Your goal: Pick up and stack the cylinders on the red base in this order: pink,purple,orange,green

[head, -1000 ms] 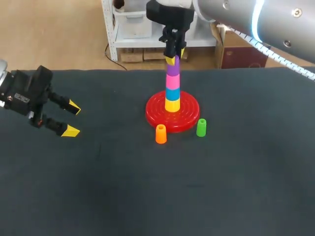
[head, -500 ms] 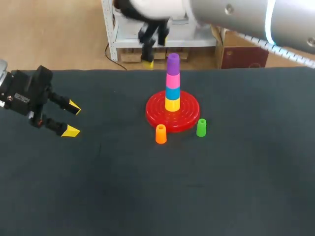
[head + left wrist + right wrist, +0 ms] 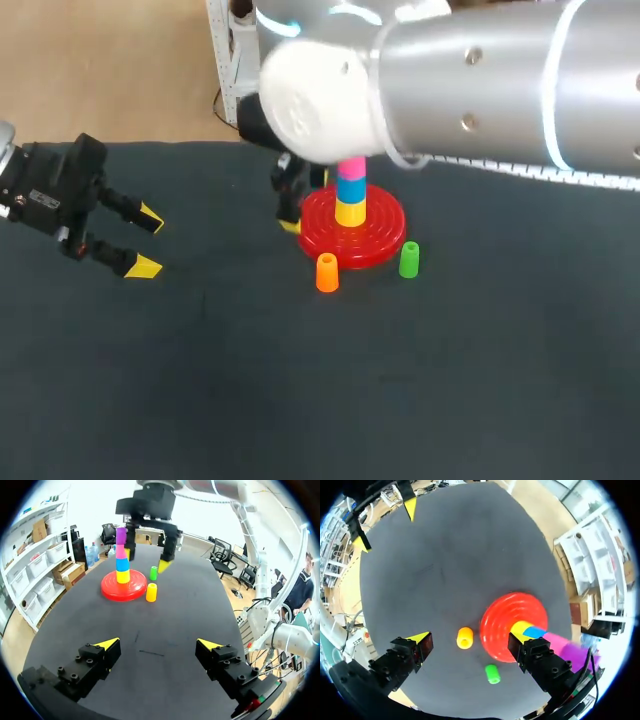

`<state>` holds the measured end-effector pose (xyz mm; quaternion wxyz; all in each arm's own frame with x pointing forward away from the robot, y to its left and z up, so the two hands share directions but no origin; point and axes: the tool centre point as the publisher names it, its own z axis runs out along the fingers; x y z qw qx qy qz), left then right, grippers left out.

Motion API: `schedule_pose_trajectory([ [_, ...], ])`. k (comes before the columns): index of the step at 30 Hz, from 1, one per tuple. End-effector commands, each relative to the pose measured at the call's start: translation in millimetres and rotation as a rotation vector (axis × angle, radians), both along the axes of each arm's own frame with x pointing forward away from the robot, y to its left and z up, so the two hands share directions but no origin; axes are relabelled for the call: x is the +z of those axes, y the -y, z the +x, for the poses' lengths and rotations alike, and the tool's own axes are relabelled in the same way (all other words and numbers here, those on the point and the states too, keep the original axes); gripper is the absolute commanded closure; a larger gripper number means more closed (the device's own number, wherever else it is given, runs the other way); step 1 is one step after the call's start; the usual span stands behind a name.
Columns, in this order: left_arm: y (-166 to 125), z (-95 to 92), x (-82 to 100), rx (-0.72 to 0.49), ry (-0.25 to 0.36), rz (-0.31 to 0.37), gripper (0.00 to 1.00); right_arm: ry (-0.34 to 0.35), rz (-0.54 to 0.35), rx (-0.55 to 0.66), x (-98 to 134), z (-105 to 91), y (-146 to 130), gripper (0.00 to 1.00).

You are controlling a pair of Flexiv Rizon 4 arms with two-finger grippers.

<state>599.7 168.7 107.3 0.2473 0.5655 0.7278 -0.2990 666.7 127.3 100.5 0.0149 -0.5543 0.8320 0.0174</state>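
Observation:
The green cylinder (image 3: 409, 260) should slide partway over the top of the orange cylinder when I lower it, because the stacked blue cylinder (image 3: 351, 191) looks shorter than the loose ones.
The red base (image 3: 380, 245) carries a stack of yellow, blue and pink cylinders (image 3: 351, 168). In the head view my right arm hides the stack's top; the left wrist view shows the purple cylinder (image 3: 121, 535) sitting on the pink one. The orange cylinder (image 3: 327, 272) and the green cylinder (image 3: 409, 260) stand upright on the table just in front of the base. My right gripper (image 3: 295, 205) hangs open and empty beside the base's left edge. In its own view the right gripper (image 3: 466, 641) is above the orange cylinder (image 3: 465, 636). At the far left, my left gripper (image 3: 142, 240) is open and empty.
A dark cloth (image 3: 320, 400) covers the table. My right arm's thick grey link (image 3: 480, 90) crosses above the back of the table and the stack.
My right gripper opened and let go of the purple cylinder on top of the stack. It then swung left and down beside the base. The left arm stayed still.

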Motion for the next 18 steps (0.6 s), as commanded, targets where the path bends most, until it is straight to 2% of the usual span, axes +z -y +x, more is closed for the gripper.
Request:
schedule_pose_trajectory([
  [1,-1,-0.3,-1.2,-0.001,0.003,-0.003,0.00,0.093,0.063,-0.025,-18,-14.6,9,0.00],
  [10,-1,-0.3,-1.2,-0.001,0.003,-0.003,0.00,0.065,0.055,-0.085,-41,-20.1,15,0.00],
  [18,-1,-0.3,-1.2,-0.001,0.003,-0.003,0.00,0.009,0.055,-0.111,-59,-28.4,16,0.00],
])
